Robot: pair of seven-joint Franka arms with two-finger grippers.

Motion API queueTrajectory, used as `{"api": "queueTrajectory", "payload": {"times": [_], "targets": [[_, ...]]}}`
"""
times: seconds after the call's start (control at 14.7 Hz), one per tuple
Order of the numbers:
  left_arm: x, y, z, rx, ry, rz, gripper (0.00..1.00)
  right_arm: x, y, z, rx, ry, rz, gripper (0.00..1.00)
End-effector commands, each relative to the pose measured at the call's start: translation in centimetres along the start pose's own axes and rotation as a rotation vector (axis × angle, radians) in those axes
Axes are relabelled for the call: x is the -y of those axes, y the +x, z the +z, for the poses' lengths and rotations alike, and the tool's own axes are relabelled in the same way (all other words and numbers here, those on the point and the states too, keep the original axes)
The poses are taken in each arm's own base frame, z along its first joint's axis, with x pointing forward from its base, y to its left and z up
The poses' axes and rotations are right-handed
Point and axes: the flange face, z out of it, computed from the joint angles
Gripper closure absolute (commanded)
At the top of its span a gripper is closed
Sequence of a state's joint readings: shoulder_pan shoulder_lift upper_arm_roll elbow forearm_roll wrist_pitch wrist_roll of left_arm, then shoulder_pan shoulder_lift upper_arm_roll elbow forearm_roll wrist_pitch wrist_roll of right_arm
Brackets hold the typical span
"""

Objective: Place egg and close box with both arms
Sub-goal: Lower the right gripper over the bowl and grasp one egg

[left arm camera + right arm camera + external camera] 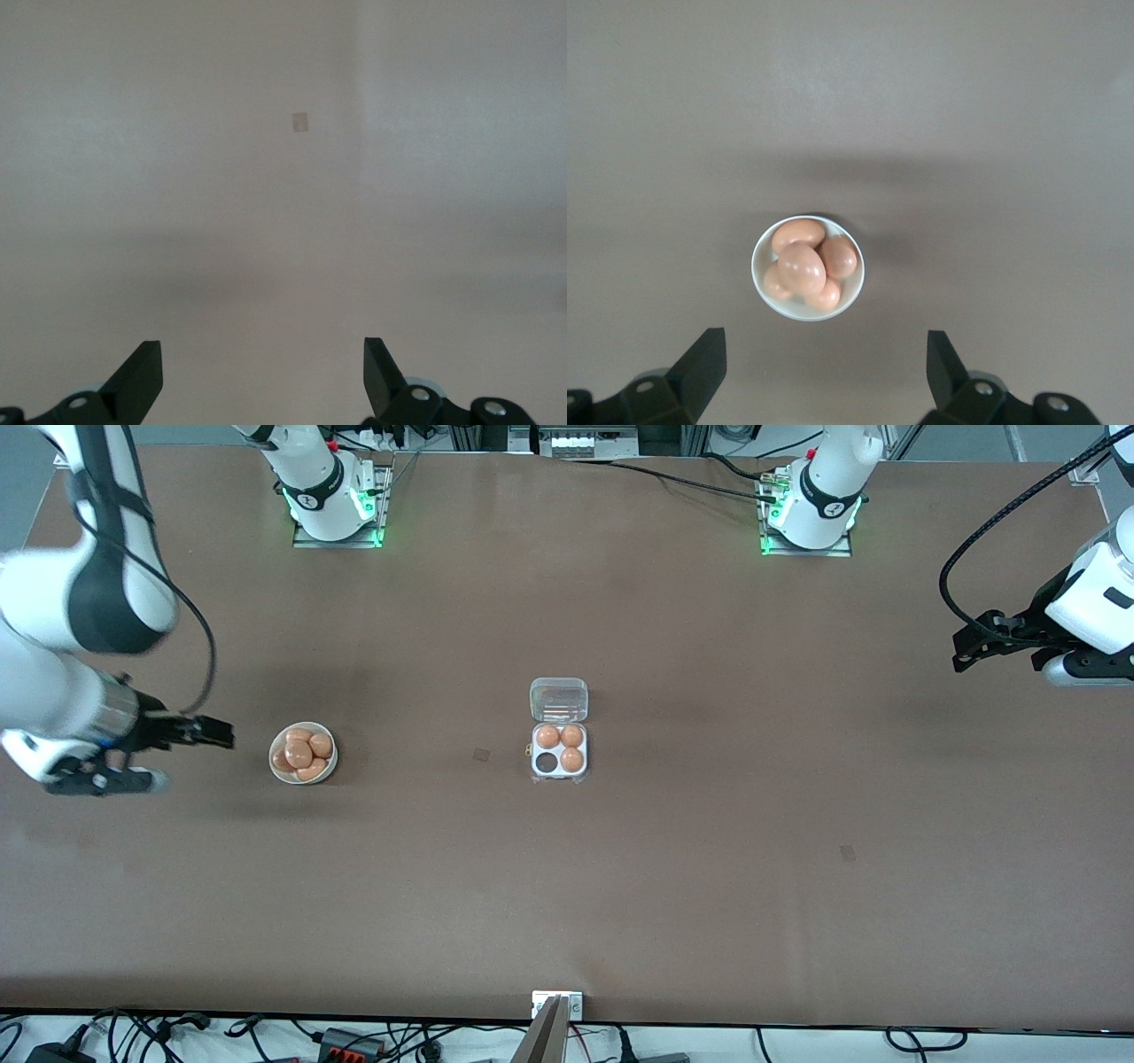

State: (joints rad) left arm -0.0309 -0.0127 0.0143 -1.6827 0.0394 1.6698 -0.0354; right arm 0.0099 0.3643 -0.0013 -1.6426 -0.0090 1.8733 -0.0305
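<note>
The top egg (pixel 299 754) rests across the eggs (pixel 321 745) under it in the bowl, so those eggs should stay snug in a ring when the robot lifts the top egg.
The box (pixel 538 772) sits mid-table, its clear lid (pixel 559 699) laid open on the side farther from the front camera. Three orange-brown eggs fill three cells (pixel 571 759); the cell (pixel 547 763) nearest the camera toward the right arm's end is empty. A round white bowl (pixel 273 760) holds several more eggs (pixel 299 754); it also shows in the right wrist view (pixel 799 313). My right gripper (pixel 217 732) (pixel 825 354) is open and empty above the table beside the bowl. My left gripper (pixel 961 651) (pixel 263 363) is open and empty over bare table at the left arm's end.
Small tape patches lie on the brown table between bowl and box (pixel 481 755) and nearer the camera toward the left arm's end (pixel 848 853), one in the left wrist view (pixel 300 122). A metal bracket (pixel 556 1005) sits at the table's near edge.
</note>
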Motion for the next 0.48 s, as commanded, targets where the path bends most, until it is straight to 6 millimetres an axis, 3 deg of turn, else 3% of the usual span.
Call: {"api": "queueTrajectory", "payload": {"times": [0.0, 0.2, 0.41], "targets": [[0.3, 0.3, -0.5, 0.005, -0.001, 0.007, 0.00, 2.2, 1.4, 4.3, 0.047, -0.007, -0.025, 0.00], [0.2, 0.2, -0.4, 0.011, 0.000, 0.004, 0.00, 3.3, 2.0, 8.6, 0.099, -0.008, -0.045, 0.00], [0.3, 0.2, -0.4, 0.011, -0.001, 0.003, 0.00, 4.0, 0.8, 11.3, 0.156, -0.012, -0.074, 0.00]]}}
